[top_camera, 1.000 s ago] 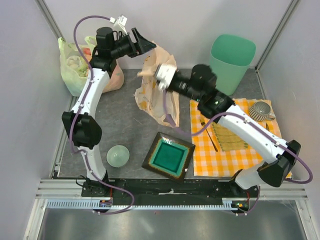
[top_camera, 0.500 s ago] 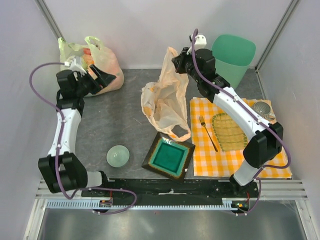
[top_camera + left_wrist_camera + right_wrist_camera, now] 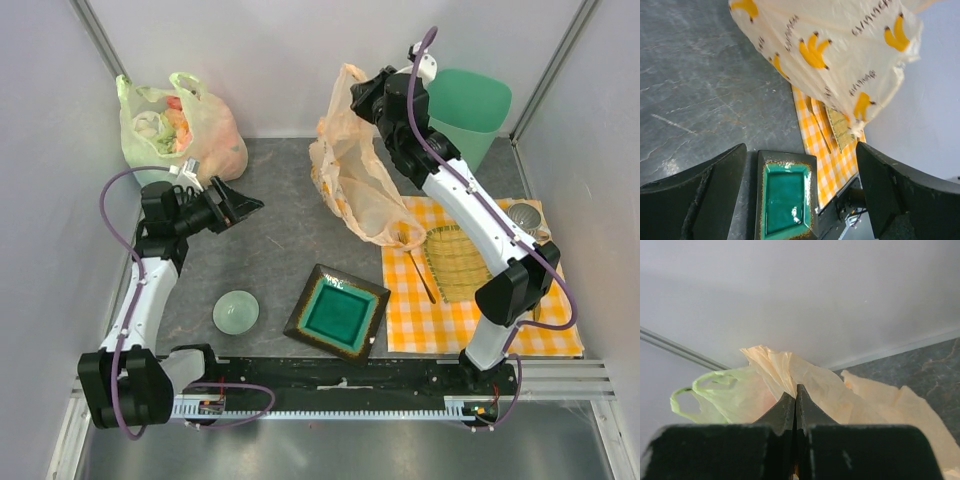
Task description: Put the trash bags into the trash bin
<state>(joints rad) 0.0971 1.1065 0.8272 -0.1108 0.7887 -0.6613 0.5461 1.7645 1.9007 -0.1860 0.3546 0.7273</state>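
Observation:
The trash bag's loose end [image 3: 400,232] is far over the checked cloth, so my right gripper should swing it over to my open left gripper, and my left gripper should grab that end.
My right gripper [image 3: 357,93] is shut on the top of the peach-cream trash bag [image 3: 358,180] and holds it up, hanging over the table just left of the mint-green trash bin [image 3: 462,118]. The bag's lower end reaches the checked cloth. In the right wrist view the shut gripper [image 3: 796,392] pinches the bag [image 3: 825,385]. My left gripper [image 3: 240,205] is open and empty, high above the grey table at the left. In the left wrist view the bag [image 3: 825,45] with banana prints hangs ahead, and the gripper [image 3: 800,165] is apart from it.
A yellow-green bag [image 3: 175,125] stuffed with orange material sits at the back left. A small pale green bowl [image 3: 236,311] and a square teal dish [image 3: 337,312] lie near the front. A yellow checked cloth [image 3: 470,300] carries a woven mat [image 3: 458,262], a fork [image 3: 420,275] and a striped cup [image 3: 522,220].
My right gripper has moved the trash bag right, toward the bin. My left arm has swung down and forward, away from the stuffed bag, its gripper open.

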